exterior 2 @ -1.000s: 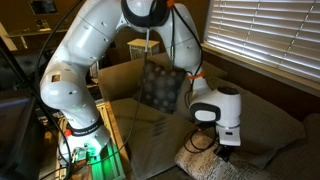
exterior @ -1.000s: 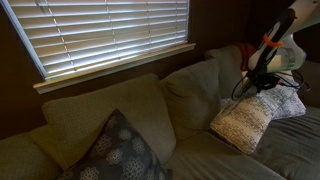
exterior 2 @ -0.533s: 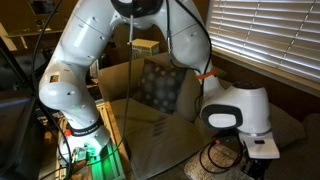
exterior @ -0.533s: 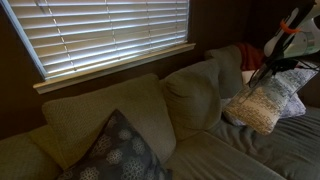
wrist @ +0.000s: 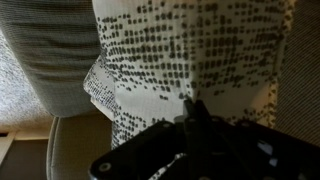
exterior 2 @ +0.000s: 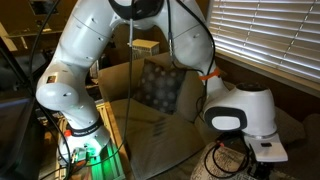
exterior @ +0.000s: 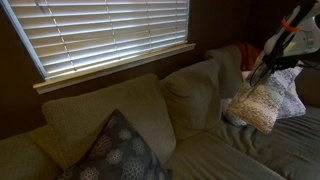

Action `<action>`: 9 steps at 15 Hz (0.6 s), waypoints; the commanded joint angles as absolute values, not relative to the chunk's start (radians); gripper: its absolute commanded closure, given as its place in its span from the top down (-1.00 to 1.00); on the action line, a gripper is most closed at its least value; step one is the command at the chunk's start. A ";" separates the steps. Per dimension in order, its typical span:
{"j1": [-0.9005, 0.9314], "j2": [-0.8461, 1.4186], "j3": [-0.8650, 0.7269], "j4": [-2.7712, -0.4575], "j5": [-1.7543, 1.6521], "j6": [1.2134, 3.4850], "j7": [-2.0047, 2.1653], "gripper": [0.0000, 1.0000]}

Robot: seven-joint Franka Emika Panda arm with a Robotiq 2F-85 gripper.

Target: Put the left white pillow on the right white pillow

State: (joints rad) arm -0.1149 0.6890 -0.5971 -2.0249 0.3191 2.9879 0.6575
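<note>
I should pull the top edge of the speckled pillow back toward the back cushions before my gripper opens, because the speckled pillow hangs tilted in front of the paler pillow.
The left white pillow, off-white with coarse grey speckles, hangs tilted in the air at the couch's far right. My gripper is shut on its top edge. It hangs over and in front of the right white pillow, which lies paler and smoother behind it. In the wrist view the speckled pillow fills the middle of the frame, with the couch on both sides, and the gripper pinches its fabric. In an exterior view the arm hides much of the white pillows.
A dark floral pillow leans at the couch's left and also shows in an exterior view. Olive back cushions line the couch. Window blinds hang behind. A boxlike object stands beside the couch.
My gripper has carried the speckled pillow up and to the right, from the seat in front of the paler pillow to hanging over it.
</note>
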 commanded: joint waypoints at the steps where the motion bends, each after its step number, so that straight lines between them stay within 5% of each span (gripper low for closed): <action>1: -0.139 0.679 -0.571 -2.014 0.320 2.957 0.664 -0.98; 9: -0.297 0.757 -0.443 -1.799 0.324 2.925 0.634 -0.98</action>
State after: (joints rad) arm -0.2393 0.7338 -0.4753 -1.9206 0.3215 2.9419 0.6576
